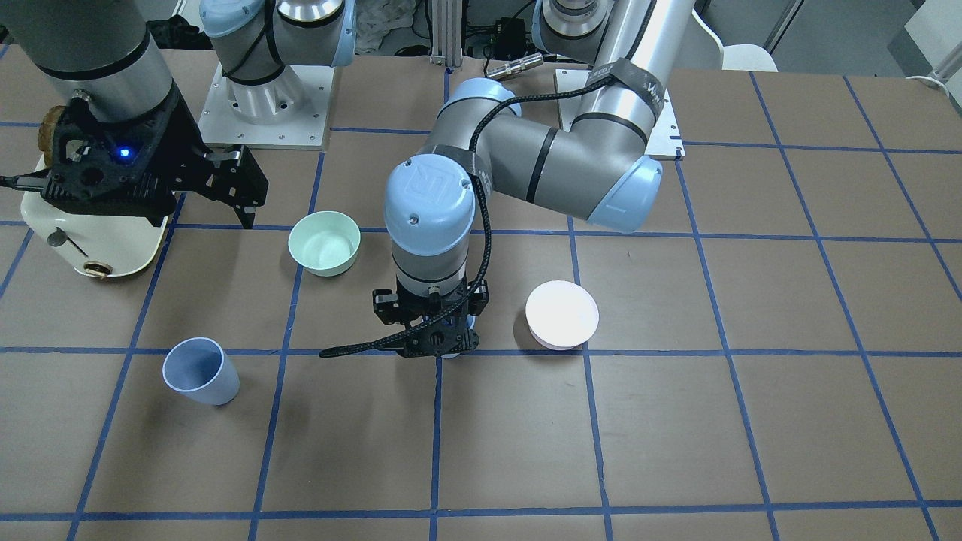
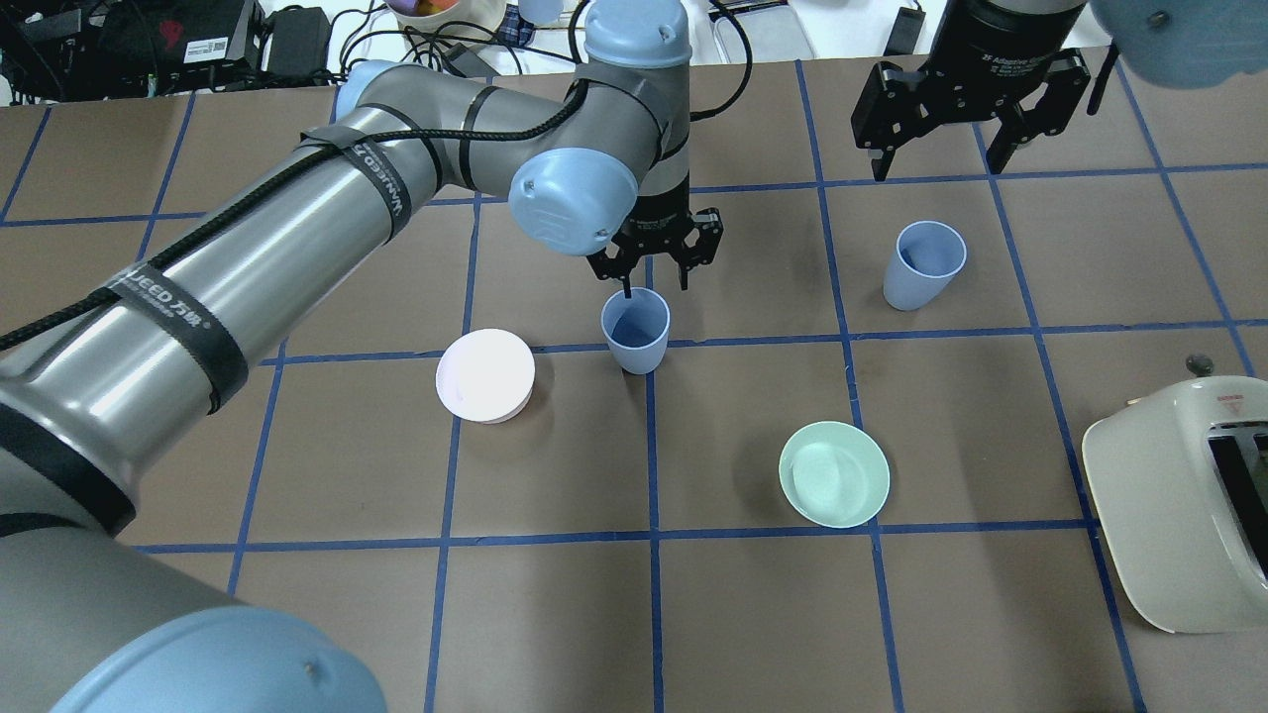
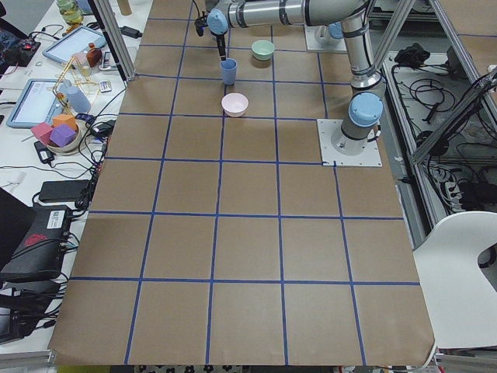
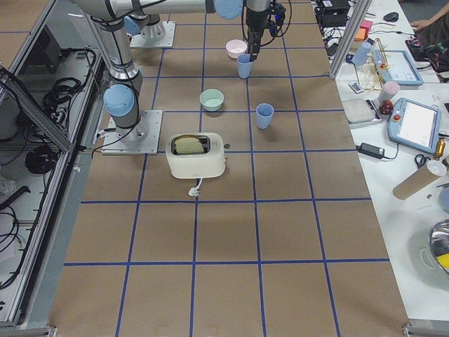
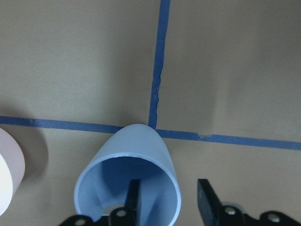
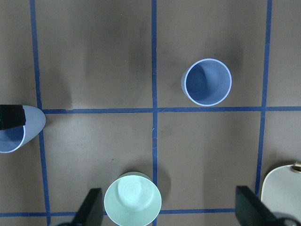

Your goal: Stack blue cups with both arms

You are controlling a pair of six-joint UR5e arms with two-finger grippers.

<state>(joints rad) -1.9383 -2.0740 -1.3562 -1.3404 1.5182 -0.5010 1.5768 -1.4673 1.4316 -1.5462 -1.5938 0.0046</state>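
Note:
The lone blue cup (image 1: pixel 201 370) should go partway into the other cup when I lower it in, with its rim sticking up, because its sides (image 1: pixel 215 388) narrow only slightly.
One blue cup (image 2: pixel 635 330) stands upright near the table's middle. My left gripper (image 2: pixel 654 285) is right over it, open. In the left wrist view one finger (image 5: pixel 131 197) is inside the cup (image 5: pixel 127 183) and the other finger (image 5: pixel 207 202) is outside, with the rim wall between them. In the front view the left gripper (image 1: pixel 440 338) hides this cup. The second blue cup (image 2: pixel 924 264) stands upright and alone; it also shows in the front view (image 1: pixel 201 371) and the right wrist view (image 6: pixel 207 82). My right gripper (image 2: pixel 951 129) hangs open and empty high above the table, beyond that cup.
A mint-green bowl (image 2: pixel 834 473) sits near the robot's side of the cups. A pale pink bowl (image 2: pixel 485 375) sits to the left of the first cup. A cream toaster (image 2: pixel 1189 495) stands at the right edge, with bread in it in the exterior right view (image 4: pixel 196 154).

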